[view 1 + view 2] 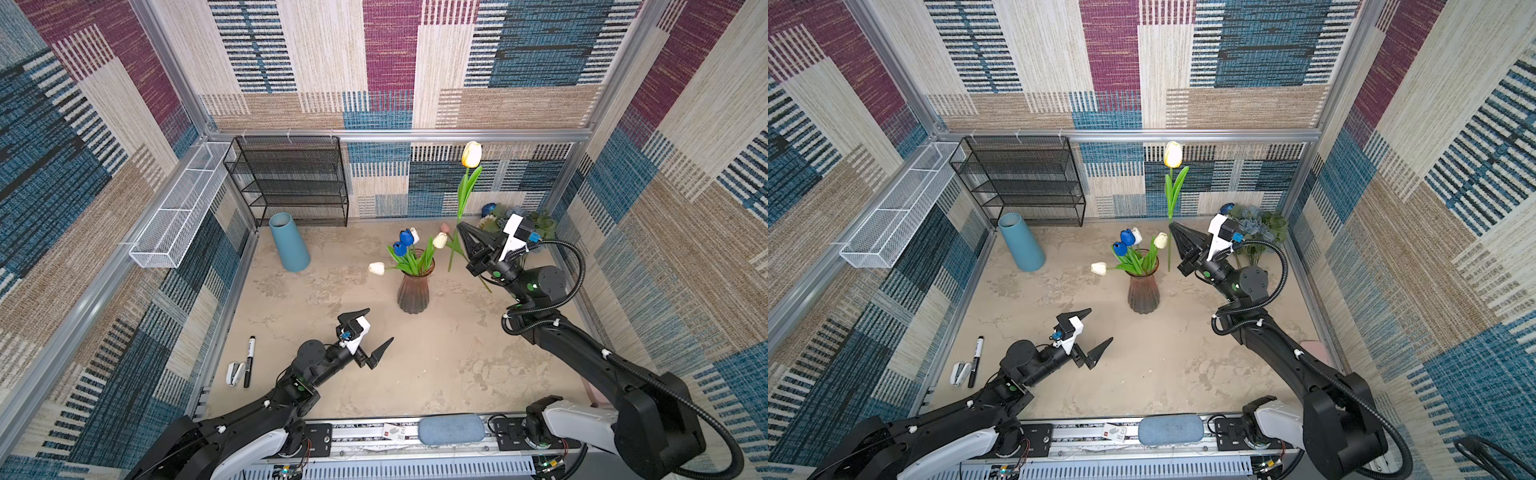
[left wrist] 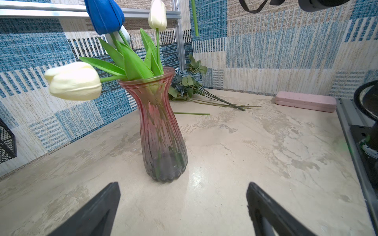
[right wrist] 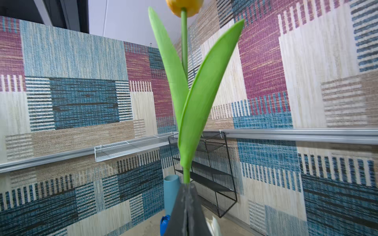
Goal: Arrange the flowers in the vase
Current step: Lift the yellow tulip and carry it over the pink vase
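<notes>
My right gripper is holding the yellow tulip's stem pointing down and clear of the pink vase's rim (image 1: 1150,270), so it should keep carrying it across and lowering it until the stem sits inside.
A ribbed pink glass vase (image 1: 412,291) (image 1: 1143,291) (image 2: 161,132) stands mid-table and holds several blue and white tulips (image 1: 409,237) (image 2: 75,80). My right gripper (image 1: 459,226) (image 1: 1172,225) (image 3: 186,186) is shut on the stem of a yellow tulip (image 1: 472,153) (image 1: 1173,154) (image 3: 196,98). It holds the tulip upright, to the right of the vase and higher than its rim. In front of the vase my left gripper (image 1: 379,325) (image 1: 1100,325) (image 2: 183,186) is open and empty. A dusty-blue bunch (image 1: 1260,226) (image 2: 188,79) and a deep-blue rose (image 1: 489,209) lie at the back right.
A blue cylinder vase (image 1: 289,243) stands back left beside a black mesh shelf (image 1: 291,183), and a white mesh basket (image 1: 178,212) hangs on the left wall. A marker (image 1: 249,361) and stapler (image 1: 235,373) lie front left. A pink case (image 2: 305,101) lies at the right edge.
</notes>
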